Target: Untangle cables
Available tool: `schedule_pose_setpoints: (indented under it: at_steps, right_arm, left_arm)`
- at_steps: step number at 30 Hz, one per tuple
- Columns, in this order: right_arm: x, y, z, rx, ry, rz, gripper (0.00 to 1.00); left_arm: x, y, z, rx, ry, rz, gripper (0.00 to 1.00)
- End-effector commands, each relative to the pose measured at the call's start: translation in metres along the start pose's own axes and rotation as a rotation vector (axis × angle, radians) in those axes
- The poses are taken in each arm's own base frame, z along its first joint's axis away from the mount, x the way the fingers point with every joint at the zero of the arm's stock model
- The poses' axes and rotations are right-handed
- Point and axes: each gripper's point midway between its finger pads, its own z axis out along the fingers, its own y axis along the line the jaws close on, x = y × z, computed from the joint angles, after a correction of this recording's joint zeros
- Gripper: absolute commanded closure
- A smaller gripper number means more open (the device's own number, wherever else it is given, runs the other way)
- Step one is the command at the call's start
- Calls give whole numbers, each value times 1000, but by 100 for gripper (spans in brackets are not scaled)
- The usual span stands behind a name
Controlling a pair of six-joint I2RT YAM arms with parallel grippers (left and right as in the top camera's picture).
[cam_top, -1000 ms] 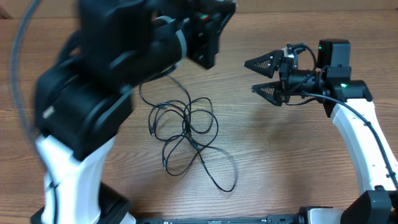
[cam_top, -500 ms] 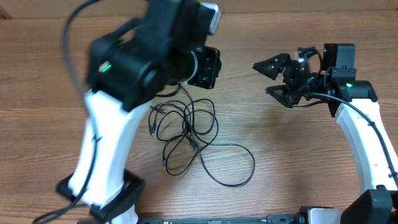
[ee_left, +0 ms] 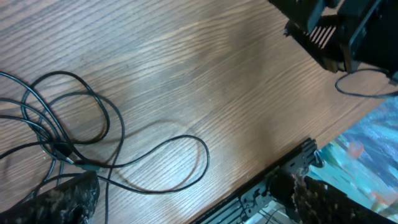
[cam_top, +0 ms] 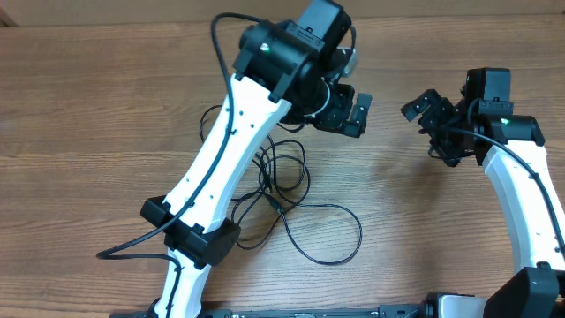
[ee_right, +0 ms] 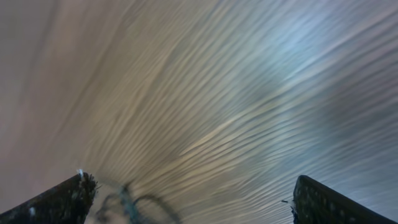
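The long loop point(cam_top: 360, 233) sticks out of the tangle, and my left gripper hangs empty past it. My left gripper should come back down and pinch the loop's far strand point(cam_top: 331, 207).
A tangle of thin black cables point(cam_top: 281, 179) lies on the wooden table, with one long loop point(cam_top: 340, 237) running out to the right. My left gripper point(cam_top: 353, 113) hangs open above the table, right of the tangle and clear of it. In the left wrist view the cables point(ee_left: 59, 140) lie at the left, and the left gripper point(ee_left: 186, 208) has nothing between its fingers. My right gripper point(cam_top: 431, 129) stands open further right, apart from the cables. The right wrist view is blurred: the right gripper point(ee_right: 199, 205) is wide open over bare wood, with a smeared piece of cable point(ee_right: 130, 204) near its left finger.
The left arm point(cam_top: 225, 150) crosses over the left part of the tangle and hides some of it. The table's front edge point(ee_left: 273, 177) with a black rail runs close to the left gripper's right finger. The right gripper point(ee_left: 336, 34) shows at the top right of the left wrist view.
The left arm has swung down and to the right and its gripper has opened. The cable loop now reaches further right. The right gripper has drawn back to the right.
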Motion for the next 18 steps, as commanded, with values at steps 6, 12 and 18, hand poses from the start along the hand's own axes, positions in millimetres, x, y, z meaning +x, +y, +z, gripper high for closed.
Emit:
schedule_pose_setpoints:
  at_steps: [6,12,18]
  right_arm:
    - [-16,-24,-7,130,-103,3,0]
    - [-16,-24,-7,130,-103,3,0]
    - [-16,-24,-7,130,-103,3,0]
  left_arm:
    - [11,-13,-55,-31,-146,-50,0]
    - [20,-6,-65,-163,-219,-109,0]
    - [26,21,-45,-284,-168,-157,0]
